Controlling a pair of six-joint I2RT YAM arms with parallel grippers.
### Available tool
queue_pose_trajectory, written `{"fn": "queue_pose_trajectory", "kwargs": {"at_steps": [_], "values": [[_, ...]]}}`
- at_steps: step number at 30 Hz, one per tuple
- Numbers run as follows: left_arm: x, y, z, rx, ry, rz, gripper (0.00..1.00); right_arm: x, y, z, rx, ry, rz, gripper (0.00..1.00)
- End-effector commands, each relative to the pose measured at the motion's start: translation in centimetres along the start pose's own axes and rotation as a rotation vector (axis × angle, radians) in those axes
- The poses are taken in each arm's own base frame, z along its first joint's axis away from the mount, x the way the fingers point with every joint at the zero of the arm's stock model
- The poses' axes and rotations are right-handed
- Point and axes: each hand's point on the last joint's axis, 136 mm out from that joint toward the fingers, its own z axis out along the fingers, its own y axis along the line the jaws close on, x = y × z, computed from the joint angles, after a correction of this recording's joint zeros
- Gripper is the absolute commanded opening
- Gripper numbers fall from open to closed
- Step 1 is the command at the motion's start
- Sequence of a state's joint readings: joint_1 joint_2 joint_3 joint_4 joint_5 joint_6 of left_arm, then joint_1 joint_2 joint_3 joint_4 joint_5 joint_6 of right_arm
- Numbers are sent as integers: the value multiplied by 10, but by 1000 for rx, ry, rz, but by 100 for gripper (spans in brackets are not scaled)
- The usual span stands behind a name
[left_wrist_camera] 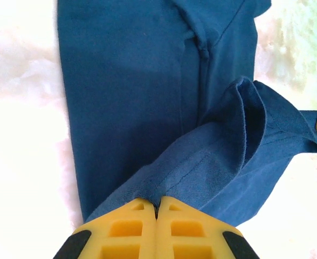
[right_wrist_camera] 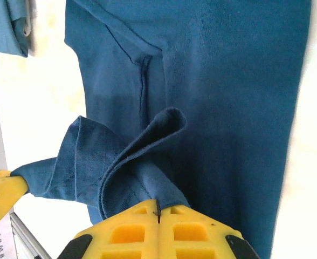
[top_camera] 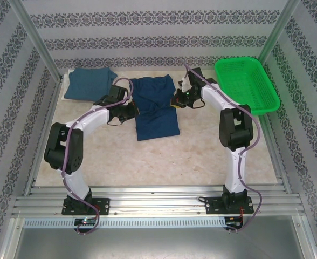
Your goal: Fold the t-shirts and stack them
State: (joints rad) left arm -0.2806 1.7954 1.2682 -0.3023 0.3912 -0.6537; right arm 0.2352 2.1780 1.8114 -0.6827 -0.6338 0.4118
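Note:
The raised fold [top_camera: 157,108] stretches across the navy t-shirt between both grippers, so the robot's left gripper should keep lowering the fold's end and let go at the t-shirt's side edge [top_camera: 137,116].
The dark navy t-shirt [top_camera: 157,123] lies lengthwise in the middle of the table, no print showing. My left gripper [top_camera: 132,110] is at its left edge and my right gripper [top_camera: 176,102] at its right edge. In the left wrist view the yellow jaws [left_wrist_camera: 157,205] are shut on a raised fold of the navy cloth [left_wrist_camera: 126,81]. The right wrist view has its jaws [right_wrist_camera: 158,205] shut on another lifted fold of the same shirt [right_wrist_camera: 228,108]. The lighter teal-blue t-shirt [top_camera: 89,83] lies folded at the back left.
A green mesh basket [top_camera: 246,83] stands at the back right corner. Bare beige table [top_camera: 164,156] stretches in front of the shirt. Patterned walls and metal posts close in the sides and back.

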Motion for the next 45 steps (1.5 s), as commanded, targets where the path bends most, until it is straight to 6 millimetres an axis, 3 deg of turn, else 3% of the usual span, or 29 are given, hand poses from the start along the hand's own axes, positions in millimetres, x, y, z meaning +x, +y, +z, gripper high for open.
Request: {"fn": "queue_pose_trajectory", "kwargs": {"at_steps": [1,10,13,17,18,20,22,25,28,29,32,36,40,45], "values": [[-22,-8,1,41,-40,35,0,-5,-5,5,-7,22,8,0],[-30,12,22,29,-39,-3,0,-17,-21,23,9,42,27,0],[-32,17,31,28,-31,-13,0,-22,-25,29,11,48,38,5],[-53,17,29,73,-90,-60,39,-39,-27,29,-3,24,69,31],[-60,12,25,93,-107,-65,52,-45,-26,25,-11,4,75,33],[-77,-2,8,115,-156,-55,94,-63,-19,9,-37,-68,81,47],[-92,-18,-14,141,-206,-34,100,-78,-3,-12,-89,-129,64,51],[-102,-42,-48,182,-258,1,100,-82,23,-44,-112,-204,0,54],[-92,-52,-76,192,-282,33,98,-62,38,-62,-122,-223,-29,51],[-83,-54,-84,177,-283,61,90,-49,40,-62,-127,-212,-31,48],[-46,-45,-88,71,-238,155,42,-10,40,-52,-98,-174,-40,26],[0,-17,-65,-24,-105,175,5,20,36,-23,-103,-130,-31,6],[27,-8,-28,-30,-3,174,2,32,25,12,-94,-73,-1,0],[32,-7,18,-34,80,181,2,31,11,49,-71,-29,29,0]]}}
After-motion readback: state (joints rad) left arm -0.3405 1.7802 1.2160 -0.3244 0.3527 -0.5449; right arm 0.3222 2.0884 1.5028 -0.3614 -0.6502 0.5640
